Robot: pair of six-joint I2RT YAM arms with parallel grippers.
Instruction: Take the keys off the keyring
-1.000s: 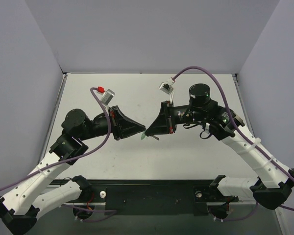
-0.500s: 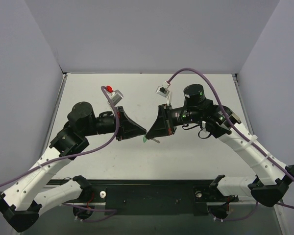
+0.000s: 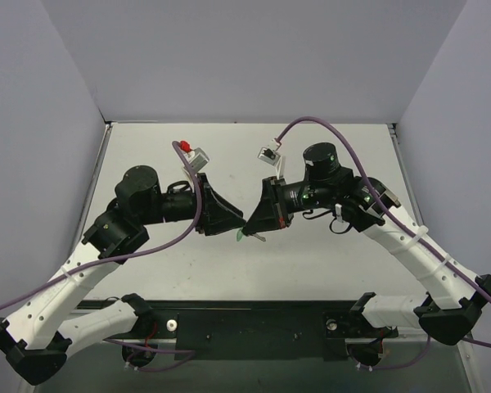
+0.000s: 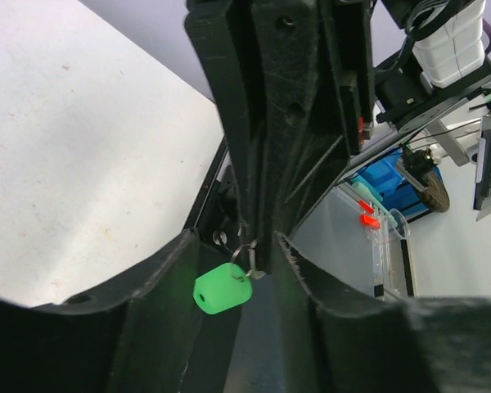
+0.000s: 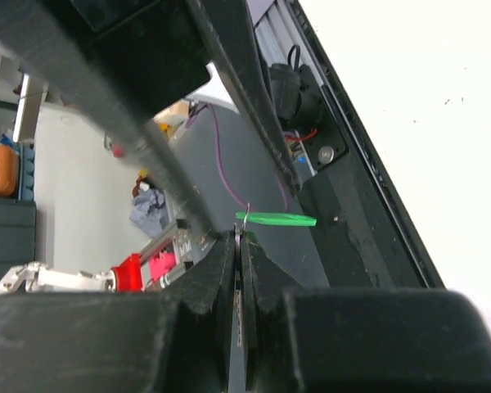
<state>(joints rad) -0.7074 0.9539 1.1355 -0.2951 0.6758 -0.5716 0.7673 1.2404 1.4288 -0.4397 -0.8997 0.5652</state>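
My right gripper and my left gripper should move apart, because my right gripper's tip (image 4: 260, 267) is inside my left gripper's fingers beside the wire ring. My left gripper will pinch the ring (image 4: 240, 257) after that.
Both grippers meet tip to tip above the middle of the white table (image 3: 311, 262). My right gripper (image 5: 238, 237) is shut on a thin silver-grey key (image 5: 238, 282), seen edge-on between its fingers. A small wire ring (image 4: 244, 250) hangs from that grip with the bright green keyring tag (image 4: 222, 288) below it; the tag (image 5: 276, 219) shows edge-on in the right wrist view and as a green speck (image 3: 240, 237) from above. My left gripper (image 4: 236, 246) is open, its fingers either side of the tag without touching it.
The black base rail (image 3: 254, 327) runs along the table's near edge under both arms. Purple cables (image 3: 344, 131) loop over the wrists. White walls (image 3: 33, 123) enclose the left, back and right sides.
The left gripper has opened, and the green tag still hangs from the right gripper's hold. Both arms have shifted slightly, with their tips still together.
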